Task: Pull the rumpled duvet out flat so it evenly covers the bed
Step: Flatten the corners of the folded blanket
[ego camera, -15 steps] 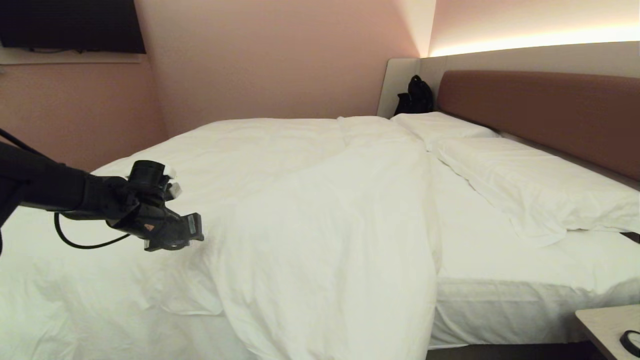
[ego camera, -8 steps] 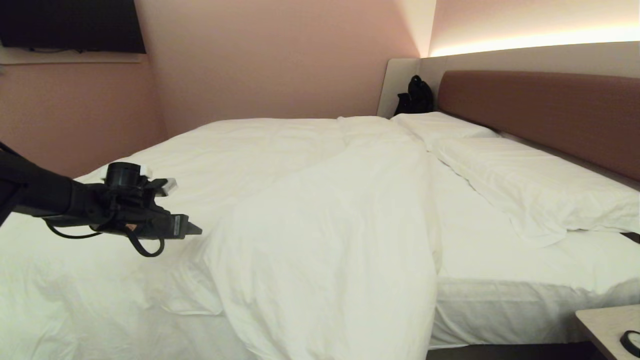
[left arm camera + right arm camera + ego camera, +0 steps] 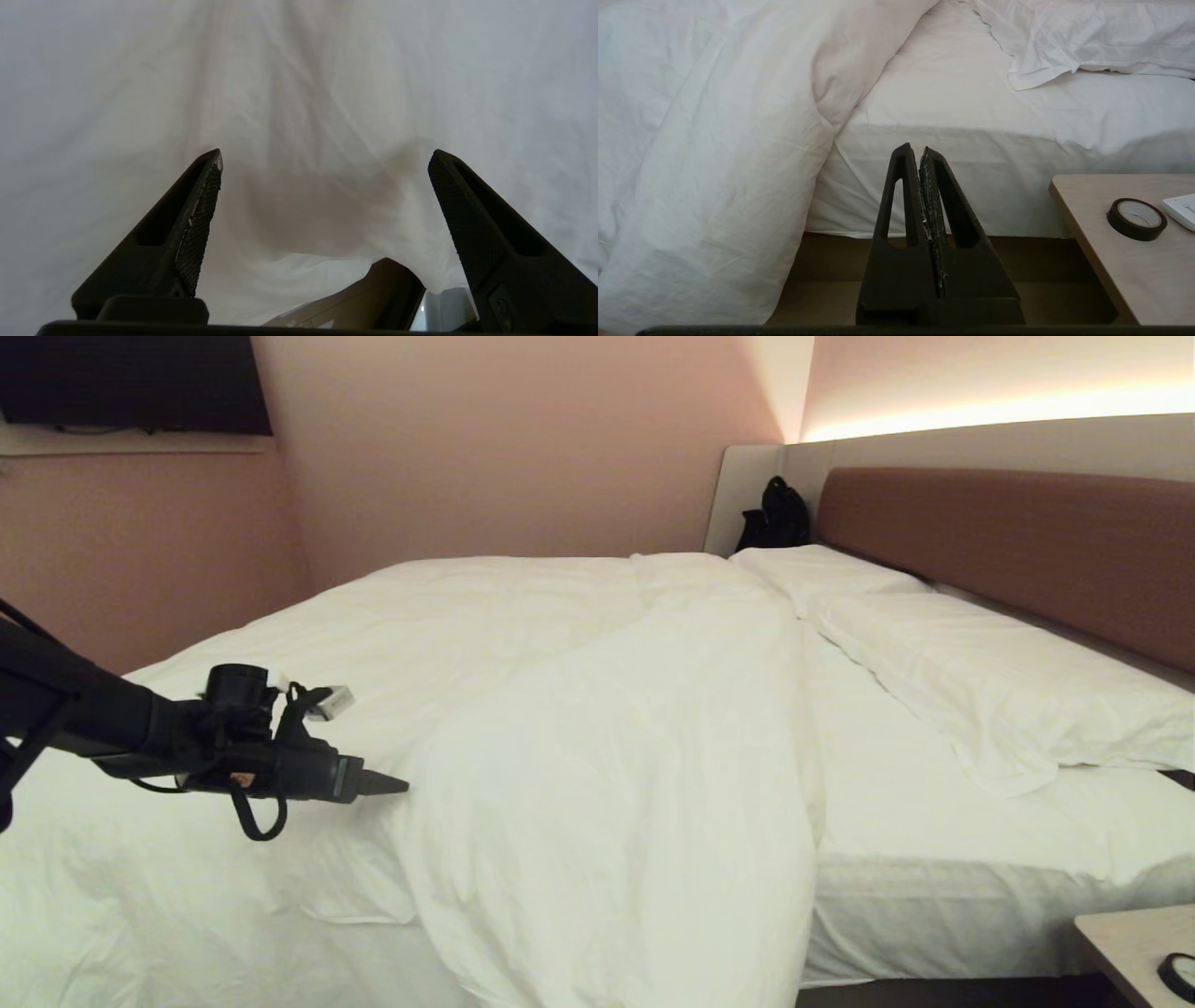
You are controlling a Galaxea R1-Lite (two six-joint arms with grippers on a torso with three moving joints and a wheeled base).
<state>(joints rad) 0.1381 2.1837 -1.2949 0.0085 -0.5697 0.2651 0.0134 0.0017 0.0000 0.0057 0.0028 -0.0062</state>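
My left gripper's open fingers span a smooth part of the duvet (image 3: pixel 319 145) before the thick fold, so they should go down, push in and pinch the fold's side (image 3: pixel 461 829).
The puffy white duvet (image 3: pixel 560 709) lies bunched over the left and middle of the bed (image 3: pixel 934 821), with a thick fold hanging over the near edge. The sheet by the two pillows (image 3: pixel 980 681) is uncovered. My left gripper (image 3: pixel 397 786) reaches in level from the left, just short of that fold. The left wrist view shows this left gripper (image 3: pixel 324 156) open wide over the white duvet (image 3: pixel 299 93), with nothing between its fingers. My right gripper (image 3: pixel 916 148) is shut and empty. It hangs low in front of the bed's side and is out of the head view.
A reddish-brown headboard (image 3: pixel 1008 541) runs along the right. A black bag (image 3: pixel 775 513) sits in the far corner. A bedside table (image 3: pixel 1134 943) at the near right carries a roll of tape (image 3: pixel 1136 218). A dark screen (image 3: pixel 131 383) hangs on the left wall.
My left wrist has rolled, so the gripper now shows edge-on. It has shifted a little lower and to the right, towards the duvet's fold. The duvet has not moved.
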